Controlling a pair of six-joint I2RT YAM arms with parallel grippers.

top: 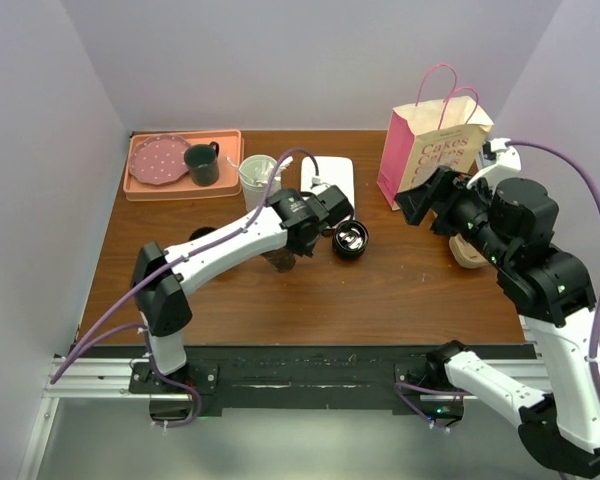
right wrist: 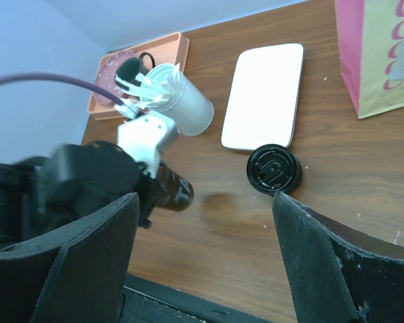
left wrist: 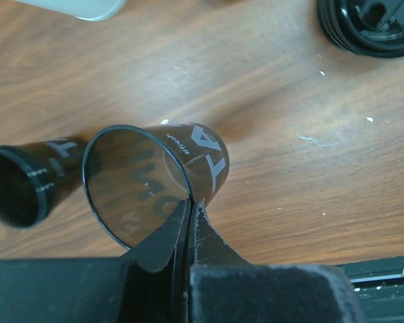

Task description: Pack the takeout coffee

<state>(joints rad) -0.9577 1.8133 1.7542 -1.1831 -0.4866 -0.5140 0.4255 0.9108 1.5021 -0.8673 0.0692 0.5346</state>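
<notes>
The brown cup is hanging by its rim with its base (left wrist: 214, 158) toward the clear wood (top: 302, 284), so the robot's left gripper keeps lowering the cup until it stands there, and then lets go.
My left gripper (left wrist: 192, 205) is shut on the rim of a dark brown see-through takeout cup (left wrist: 161, 178) with white lettering. The cup is tilted, its mouth towards the wrist camera, just above the wooden table (top: 380, 290). From above, this gripper (top: 298, 245) and its cup (top: 279, 260) sit near the table's middle. A black lid (top: 350, 240) lies just right of them, also visible as the lid (right wrist: 274, 168). A pink paper bag (top: 430, 150) stands at the back right. My right gripper (top: 427, 195) hovers open and empty by the bag, its fingers (right wrist: 87, 249) spread wide.
A second dark cup (left wrist: 20, 185) stands upright left of the held one. Behind the cups are a white tray (top: 328, 180), a clear holder of stirrers (top: 258, 172), and an orange tray (top: 140, 185) with a pink plate and dark mug (top: 202, 163). A beige object (top: 470, 252) lies under the right arm.
</notes>
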